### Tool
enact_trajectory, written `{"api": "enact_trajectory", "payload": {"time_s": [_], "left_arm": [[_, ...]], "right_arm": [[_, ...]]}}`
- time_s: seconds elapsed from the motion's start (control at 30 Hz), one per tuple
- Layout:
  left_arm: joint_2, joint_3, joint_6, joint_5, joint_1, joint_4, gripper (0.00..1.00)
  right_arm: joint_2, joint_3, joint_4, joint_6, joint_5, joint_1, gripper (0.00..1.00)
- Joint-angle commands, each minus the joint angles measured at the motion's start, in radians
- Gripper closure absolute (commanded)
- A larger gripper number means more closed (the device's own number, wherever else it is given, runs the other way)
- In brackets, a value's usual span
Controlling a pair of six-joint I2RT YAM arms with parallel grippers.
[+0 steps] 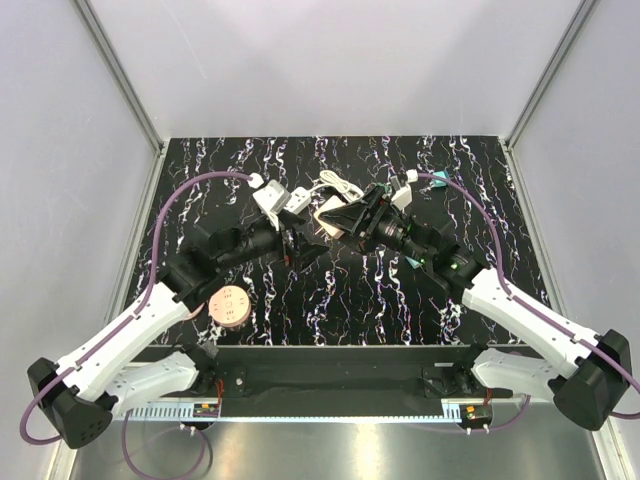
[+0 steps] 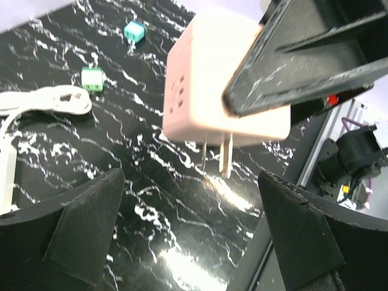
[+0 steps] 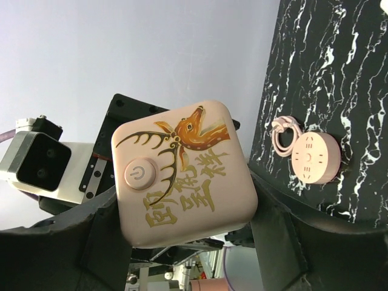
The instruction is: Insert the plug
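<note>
My left gripper should hold the cube (image 1: 331,216) while my right gripper takes it opposite the cube's prongs, because the pink cube's prongs (image 2: 224,156) stick out beside my right gripper's fingers.
My right gripper (image 1: 345,222) is shut on a pink cube plug (image 1: 333,214) and holds it above the middle of the table. In the right wrist view the cube (image 3: 182,173) shows a deer print and a power button between my fingers (image 3: 280,236). In the left wrist view the cube (image 2: 206,85) hangs with its two metal prongs (image 2: 225,154) pointing down, clear of the table. My left gripper (image 1: 300,245) is open and empty just left of the cube, its fingers (image 2: 79,230) wide apart. A round pink socket (image 1: 231,303) lies at the front left and also shows in the right wrist view (image 3: 312,157).
A white power strip (image 1: 275,197) and a coiled white cable (image 1: 338,186) lie at the back of the black marbled table (image 1: 330,300). Two small green adapters (image 2: 93,79) (image 2: 134,31) lie on the table. Grey walls enclose three sides.
</note>
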Motion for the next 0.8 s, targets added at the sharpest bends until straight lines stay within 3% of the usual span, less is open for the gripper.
{"api": "enact_trajectory", "payload": {"time_s": [0.0,0.23,0.47,0.57,0.77], "left_arm": [[0.024,0.034,0.028,-0.053,-0.023,0.135,0.03],[0.079,0.048,0.015,-0.072,-0.054,0.184,0.04],[0.096,0.045,-0.006,-0.078,-0.063,0.227,0.18],[0.106,0.045,-0.011,-0.064,-0.066,0.24,0.28],[0.123,0.033,-0.023,-0.018,-0.069,0.263,0.67]], "right_arm": [[0.006,-0.009,0.124,0.062,-0.018,-0.001,1.0],[0.019,-0.043,0.152,0.084,-0.008,-0.002,1.0],[0.02,-0.06,0.154,0.082,0.0,0.001,1.0],[0.025,-0.072,0.169,0.096,-0.003,-0.001,1.0],[0.026,-0.083,0.198,0.096,-0.017,-0.001,0.98]]}}
